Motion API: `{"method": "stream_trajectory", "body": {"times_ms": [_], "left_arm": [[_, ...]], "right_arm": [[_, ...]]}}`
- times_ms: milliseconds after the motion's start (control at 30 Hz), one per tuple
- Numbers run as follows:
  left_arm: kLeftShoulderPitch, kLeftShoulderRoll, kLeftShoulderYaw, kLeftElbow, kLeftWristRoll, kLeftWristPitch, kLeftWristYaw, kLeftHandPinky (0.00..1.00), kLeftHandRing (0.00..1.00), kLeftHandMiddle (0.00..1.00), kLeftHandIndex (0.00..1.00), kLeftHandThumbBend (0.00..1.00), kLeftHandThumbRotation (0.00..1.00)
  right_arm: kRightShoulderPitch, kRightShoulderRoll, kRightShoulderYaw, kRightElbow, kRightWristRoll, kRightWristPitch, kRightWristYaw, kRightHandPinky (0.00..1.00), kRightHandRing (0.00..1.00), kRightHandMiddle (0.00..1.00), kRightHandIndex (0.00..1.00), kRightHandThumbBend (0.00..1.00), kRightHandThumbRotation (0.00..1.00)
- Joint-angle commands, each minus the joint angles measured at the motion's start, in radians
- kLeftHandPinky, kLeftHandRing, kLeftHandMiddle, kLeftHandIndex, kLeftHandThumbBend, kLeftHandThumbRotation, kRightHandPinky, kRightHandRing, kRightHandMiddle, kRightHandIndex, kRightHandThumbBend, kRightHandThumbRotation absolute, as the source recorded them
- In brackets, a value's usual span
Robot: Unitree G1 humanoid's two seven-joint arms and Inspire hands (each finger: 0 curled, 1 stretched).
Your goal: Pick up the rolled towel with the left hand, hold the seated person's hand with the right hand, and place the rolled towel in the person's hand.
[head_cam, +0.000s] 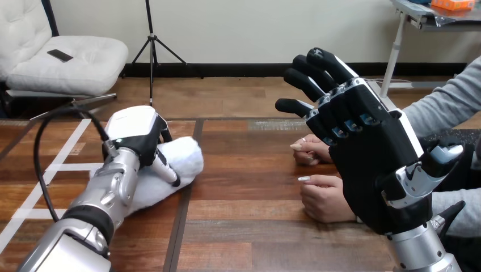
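Observation:
The rolled towel (148, 190) will stay rolled up when the robot lifts it upright, because the plump, round end (189, 156) holds its shape beside the robot's curled fingers.
A white rolled towel (170, 170) lies on the wooden table (249, 170) at the left. My left hand (139, 139) rests on top of it with its fingers (167, 173) curled over and around the roll. My right hand (368, 141) is raised at the right, palm toward the camera, fingers straight and spread, holding nothing. Behind and below it, the person's two hands rest on the table: the farther hand (312, 152) and the nearer hand (323, 195), both loosely closed. My right hand stands in front of them and I cannot tell whether it touches them.
The person's grey sleeve (448, 105) reaches in from the right edge. The table's middle strip between the towel and the person's hands is bare wood.

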Motion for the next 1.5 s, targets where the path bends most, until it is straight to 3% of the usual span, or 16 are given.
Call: {"method": "stream_trajectory", "body": {"times_ms": [0, 400, 700, 967, 1467], "left_arm": [[-0.016, -0.003, 0.061, -0.039, -0.054, -0.053, 0.054, 0.33, 0.38, 0.45, 0.44, 0.81, 0.00], [0.020, -0.011, 0.168, -0.101, -0.175, -0.163, 0.069, 0.33, 0.37, 0.44, 0.43, 0.73, 0.00], [0.084, -0.005, 0.225, -0.219, -0.235, -0.256, 0.068, 0.30, 0.34, 0.41, 0.42, 0.70, 0.00], [0.180, -0.002, 0.284, -0.398, -0.296, -0.306, 0.050, 0.29, 0.33, 0.39, 0.41, 0.70, 0.00], [0.387, -0.007, 0.366, -0.789, -0.369, -0.303, 0.023, 0.29, 0.33, 0.38, 0.41, 0.72, 0.00]], "right_arm": [[-0.070, 0.005, -0.014, 0.042, -0.011, -0.039, 0.006, 0.83, 0.92, 0.91, 0.89, 0.98, 1.00], [-0.107, -0.003, -0.020, 0.127, -0.012, -0.041, 0.016, 0.87, 0.94, 0.93, 0.91, 0.96, 1.00], [-0.138, -0.011, -0.031, 0.203, -0.023, -0.044, 0.028, 0.89, 0.95, 0.94, 0.92, 0.96, 1.00], [-0.165, -0.016, -0.044, 0.277, -0.061, -0.067, 0.029, 0.90, 0.95, 0.94, 0.91, 0.94, 1.00], [-0.220, -0.043, -0.075, 0.398, -0.151, -0.122, 0.013, 0.93, 0.95, 0.93, 0.91, 0.93, 1.00]]}}
